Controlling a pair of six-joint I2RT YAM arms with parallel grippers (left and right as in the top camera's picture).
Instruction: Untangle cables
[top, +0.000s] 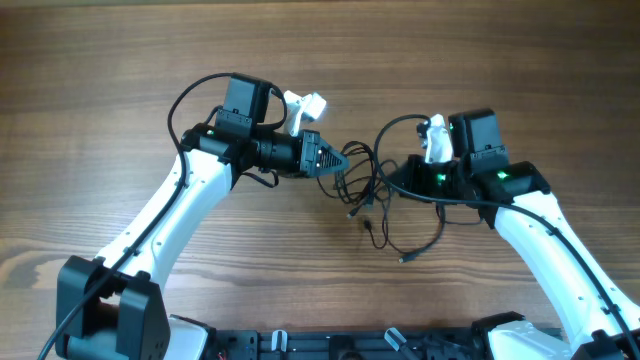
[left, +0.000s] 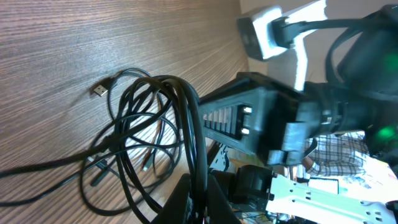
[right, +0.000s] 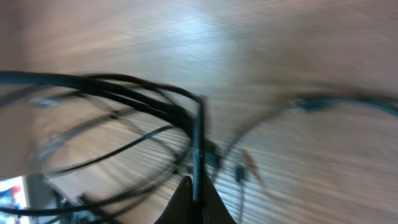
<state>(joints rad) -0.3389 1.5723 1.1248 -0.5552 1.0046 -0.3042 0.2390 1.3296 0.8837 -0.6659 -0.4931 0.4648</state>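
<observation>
Next, I open my left gripper, let the cable loops (top: 358, 150) spread out and pinch one with it while my right gripper stays still, because strands of cable bunch (left: 191, 127) at my left gripper's fingers.
A tangle of thin black cables (top: 365, 185) is held up above the wooden table between my two grippers, with loops trailing toward the front and plug ends at the front (top: 404, 260). My left gripper (top: 345, 160) is shut on a bundle of the cables at the tangle's left side; in the left wrist view the cables (left: 186, 112) run up between its jaws (left: 202, 202). My right gripper (top: 392, 178) is shut on a cable at the tangle's right; the right wrist view shows a cable (right: 198, 134) pinched between its jaws (right: 196, 198), blurred.
The wooden table (top: 120, 80) extends all round. A USB plug (left: 98, 90) lies on the wood in the left wrist view. The right arm's body (left: 267, 121) fills the far side of that view. Black frame parts (top: 330, 345) run along the front edge.
</observation>
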